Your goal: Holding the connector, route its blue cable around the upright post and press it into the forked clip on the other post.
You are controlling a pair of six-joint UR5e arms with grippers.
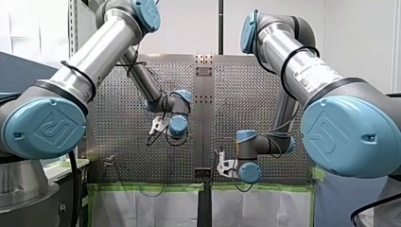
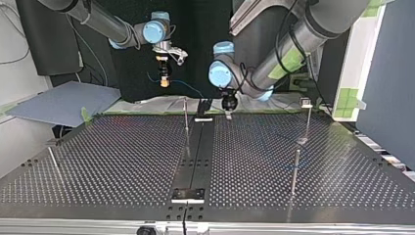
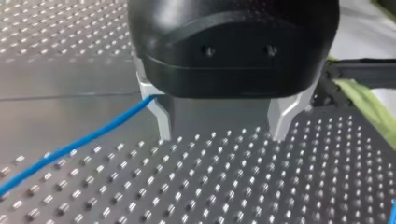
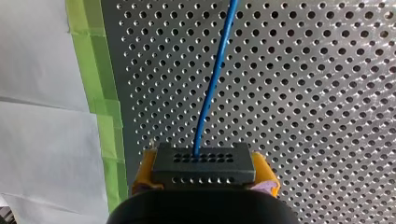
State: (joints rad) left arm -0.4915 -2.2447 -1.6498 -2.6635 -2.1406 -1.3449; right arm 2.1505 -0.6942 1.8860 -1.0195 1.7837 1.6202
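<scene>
My gripper will make the blue cable (image 4: 216, 67) bend in just a gentle curve when it carries the connector (image 4: 197, 142), because the cable stands straight out from the connector.
In the right wrist view my right gripper (image 4: 205, 184) has its yellow pads (image 4: 144, 175) shut on a black connector (image 4: 203, 163). A blue cable (image 4: 215, 79) runs from the connector straight ahead in front of the upright perforated panel. In the top view this gripper (image 2: 165, 82) hangs above the table's far edge. My left gripper (image 3: 223, 133) is open, with bare metal fingers (image 3: 163, 119) just over the table and nothing between them. The blue cable (image 3: 79, 142) passes beside one finger. A thin upright post (image 2: 186, 116) stands near the table's middle. A post with a blocky top (image 2: 307, 104) stands at the top view's right.
Another thin post (image 2: 295, 169) stands nearer the camera at the top view's right, and a slanted rod (image 2: 53, 161) is at its left. A dark centre strip (image 2: 195, 147) splits the table. Green tape (image 4: 100, 93) and white sheeting edge it near my right gripper.
</scene>
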